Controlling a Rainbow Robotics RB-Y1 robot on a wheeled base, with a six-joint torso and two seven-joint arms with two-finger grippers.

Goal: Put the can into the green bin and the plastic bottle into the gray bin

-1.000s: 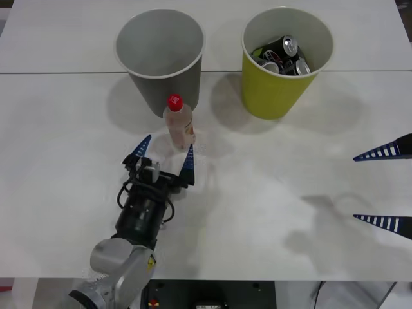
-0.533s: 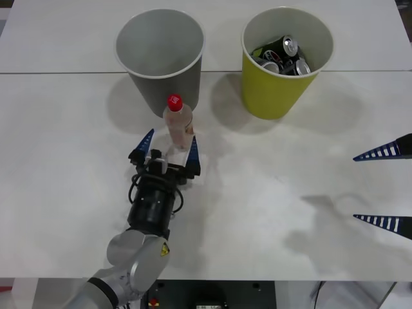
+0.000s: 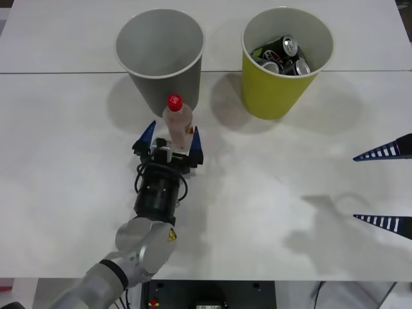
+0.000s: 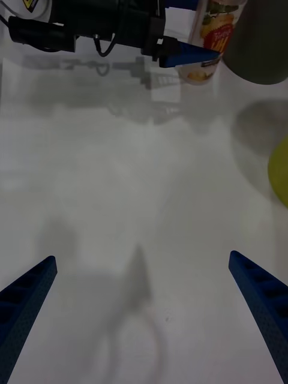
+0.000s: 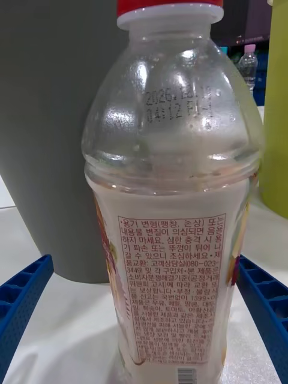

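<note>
The bottle's clear part (image 5: 173, 131) above the label shows only droplets, so I expect the plastic bottle (image 3: 178, 125) to be empty when I tilt it.
The plastic bottle (image 3: 179, 122), clear with a red cap and an orange-pink label, stands upright on the white table just in front of the gray bin (image 3: 159, 64). My left gripper (image 3: 174, 127) is open, one blue finger on each side of the bottle. In the left wrist view the bottle (image 5: 171, 210) is close up between the fingers (image 5: 21, 300), with small gaps on both sides. The green bin (image 3: 286, 90) stands to the right of the gray one and holds cans (image 3: 283, 55). At the table's right edge my right gripper (image 3: 355, 187) waits open and holds nothing.
The right wrist view looks across bare table (image 4: 144, 180) between its own open gripper (image 4: 141, 258) and the left arm's finger (image 4: 186, 57), the bottle (image 4: 210, 36), the gray bin (image 4: 258, 42) and the green bin's edge (image 4: 281, 180).
My left gripper has advanced toward the bins, so its open fingers now flank the bottle instead of stopping short of it. The bottle and the right arm have not moved.
</note>
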